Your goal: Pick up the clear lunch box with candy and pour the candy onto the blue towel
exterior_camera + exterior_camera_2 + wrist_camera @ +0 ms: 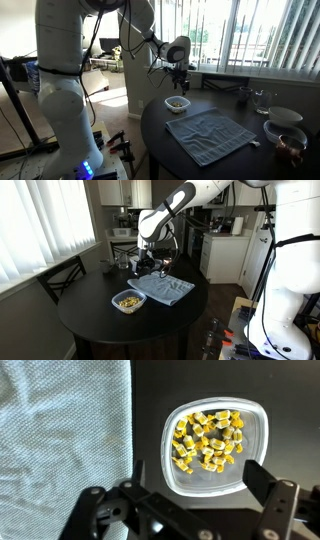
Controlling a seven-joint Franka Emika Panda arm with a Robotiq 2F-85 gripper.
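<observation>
I expect the candy [177, 103] to slide together and spill into a pile when I tip the clear lunch box, because the candy lies loose in separate wrapped pieces [209, 442].
The clear lunch box [215, 482] sits on the dark round table, holding a small pile of yellowish candy [208, 440]. It shows in both exterior views [177, 102] [128, 301], next to the blue towel [210, 136] [162, 288] [60, 440], which lies flat and wrinkled. My gripper [185, 495] is open and empty. It hovers above the lunch box, with its fingers spread less wide than the box and not touching it. The gripper also shows above the table in both exterior views [179, 76] [150, 258].
White bowls [285, 116] [283, 132] and a copper-coloured cup [290, 148] stand at the table's far side beyond the towel. A glass [262, 100] stands near the window. A chair [58, 280] stands by the table [90, 320].
</observation>
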